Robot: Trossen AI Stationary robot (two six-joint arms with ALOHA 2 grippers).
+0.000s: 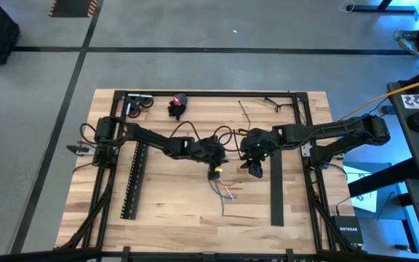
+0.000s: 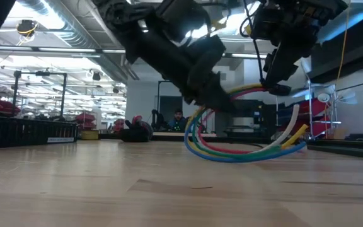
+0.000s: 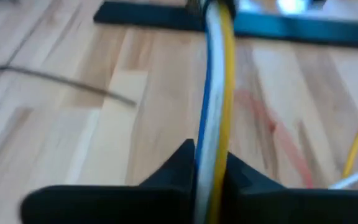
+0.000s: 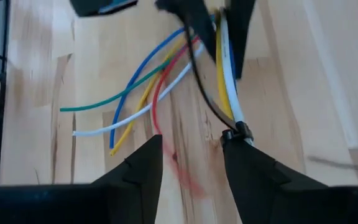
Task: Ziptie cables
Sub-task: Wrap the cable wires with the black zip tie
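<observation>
The thin dark strip near the table's far edge is lying almost straight. It will stick out stiffly from my right gripper when I pick it up.
The cables are a bundle of white, yellow, blue, green and red wires. They arc up from the table between my two grippers at mid-table. My left gripper is shut on them. My right gripper stands beside it toward the table's right, its fingers apart close to the cables. A thin black band rings the white and yellow wires at the tip of one right finger. The loose wire ends fan out over the table. My left gripper pinches the cables partway along the bundle between its two fingers. The wires run on forward between the fingers toward my right gripper, lifted clear of the table there. My right gripper has the banded stretch of the cables lying against the tip of one finger. Whether that finger bears them I cannot tell.
A long black slotted bar lies at the left, and a plain black bar at the right. Thin dark strips lie near the far edge beside a red and black object. A black frame edges the table.
</observation>
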